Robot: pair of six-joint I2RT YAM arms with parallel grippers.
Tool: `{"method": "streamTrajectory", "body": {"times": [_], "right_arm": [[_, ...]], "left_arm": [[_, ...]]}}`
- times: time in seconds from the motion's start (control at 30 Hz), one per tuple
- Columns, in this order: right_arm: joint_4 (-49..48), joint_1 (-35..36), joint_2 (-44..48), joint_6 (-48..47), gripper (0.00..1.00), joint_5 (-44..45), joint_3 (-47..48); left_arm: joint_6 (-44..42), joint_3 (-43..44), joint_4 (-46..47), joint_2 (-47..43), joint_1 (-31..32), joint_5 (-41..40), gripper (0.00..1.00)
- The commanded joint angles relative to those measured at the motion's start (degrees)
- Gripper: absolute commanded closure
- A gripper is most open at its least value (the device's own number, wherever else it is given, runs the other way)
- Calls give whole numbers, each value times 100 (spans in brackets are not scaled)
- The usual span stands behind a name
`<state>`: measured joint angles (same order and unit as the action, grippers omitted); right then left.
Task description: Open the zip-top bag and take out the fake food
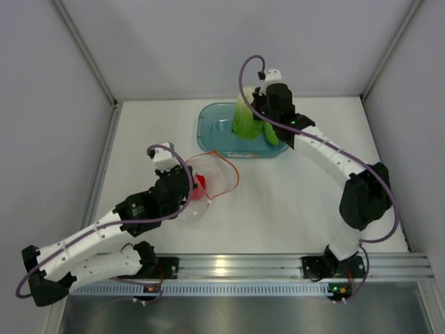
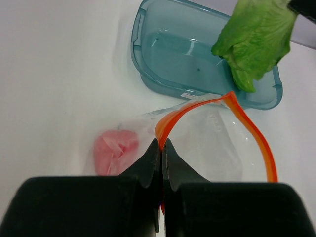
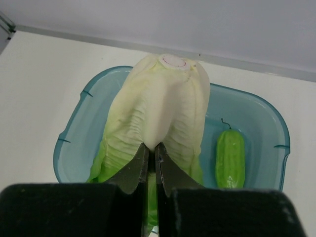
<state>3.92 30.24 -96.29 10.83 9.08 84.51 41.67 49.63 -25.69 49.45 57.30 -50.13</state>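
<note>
The cabbage is hanging above the teal bin's open bottom, away from the green cucumber, so the robot's right gripper should continue to go down until the cabbage rests there, and then let go.
The clear zip-top bag lies on the table with its orange-red zip strip gaping open. My left gripper is shut on that strip at the bag's mouth. The red pepper lies inside the bag, left of my fingers. My right gripper is shut on the pale-green-and-white cabbage and holds it over the teal bin; it also shows in the top view. The green cucumber lies in the bin's right part.
The translucent teal bin stands at the back centre of the table, just beyond the bag. Grey walls close in the table on the left, back and right. An aluminium rail runs along the near edge.
</note>
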Motion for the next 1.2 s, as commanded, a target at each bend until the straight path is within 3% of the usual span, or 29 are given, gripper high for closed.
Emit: {"method": "streamTrajectory", "body": {"times": [0.0, 0.5, 0.57, 0.6, 0.63, 0.7, 0.73, 0.97, 1.17], "right_arm": [[319, -53, -450, -125, 100, -73, 680], [1945, -36, -2384, -283, 100, -442, 2385], [1946, -27, -2438, -205, 93, -460, 2439], [1919, -36, -2456, -195, 85, -486, 2447], [1910, -36, -2447, -169, 69, -486, 2439], [1902, -36, -2360, -125, 57, -486, 2456], [1902, -36, -2316, -125, 45, -443, 2465], [2025, -97, -1657, -125, 45, -407, 2386], [2139, -97, -350, 270, 47, -741, 1763]], "left_arm": [[-265, 249, -15, -234, -34, 266, 100], [-318, 320, -15, -155, -43, 486, 100], [-291, 346, -15, -129, -34, 556, 100], [-282, 355, -15, -120, -43, 574, 100], [-256, 381, -6, -111, -35, 583, 100], [-230, 372, -6, -85, -34, 627, 100], [-203, 381, 3, -76, -34, 636, 100], [-28, 399, 12, 38, -34, 750, 100], [254, 425, 20, 152, -34, 715, 100]]}}
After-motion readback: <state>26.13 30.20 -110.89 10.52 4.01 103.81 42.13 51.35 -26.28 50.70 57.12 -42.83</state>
